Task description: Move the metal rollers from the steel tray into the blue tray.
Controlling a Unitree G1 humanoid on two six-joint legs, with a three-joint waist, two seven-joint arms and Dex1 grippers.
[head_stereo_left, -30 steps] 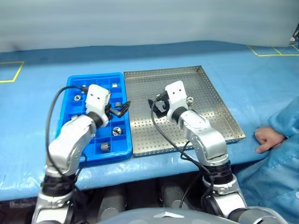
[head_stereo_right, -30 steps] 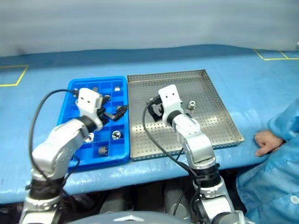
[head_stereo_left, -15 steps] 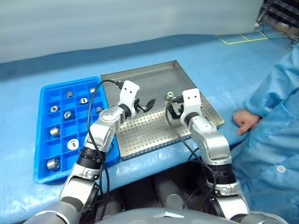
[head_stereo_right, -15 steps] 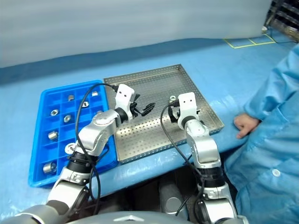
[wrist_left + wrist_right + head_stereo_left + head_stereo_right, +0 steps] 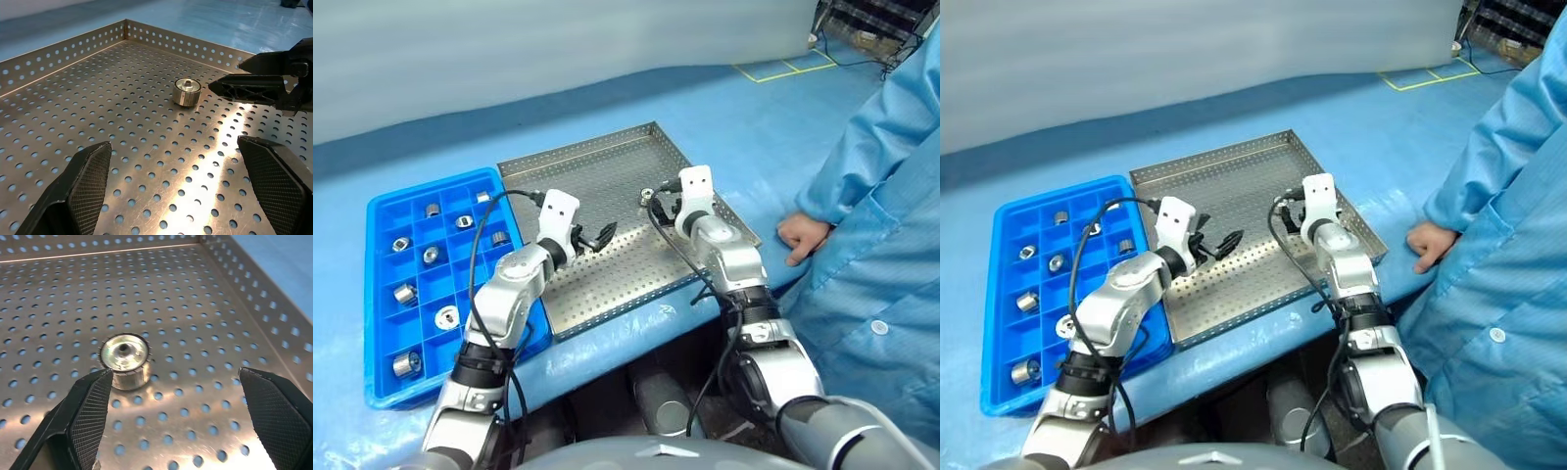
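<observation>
The standing metal roller (image 5: pixel 646 197) should fall over when I drop it into the blue tray, because rollers already lie sideways (image 5: pixel 407 364) in roomy cells.
One metal roller (image 5: pixel 647 196) stands on the steel tray (image 5: pixel 597 176) near its far right side. My right gripper (image 5: pixel 659 204) is open right at it; in the right wrist view the roller (image 5: pixel 125 360) sits just ahead of the left fingertip (image 5: pixel 88 406), apart from the pads. My left gripper (image 5: pixel 603 235) is open and empty over the middle of the steel tray. In its wrist view the same roller (image 5: pixel 187 91) lies ahead, next to the right gripper's black fingers (image 5: pixel 254 85). The blue tray (image 5: pixel 374 294) lies to the left with several rollers (image 5: pixel 404 292) in its cells.
A person in a blue coat stands at the right, with a hand (image 5: pixel 800 235) resting on the blue table just beyond the steel tray's right rim. The steel tray's raised rim (image 5: pixel 274 313) runs well behind the roller.
The camera has swung to the right. My left gripper went from above the blue tray to above the steel tray. My right gripper moved right and down to the roller.
</observation>
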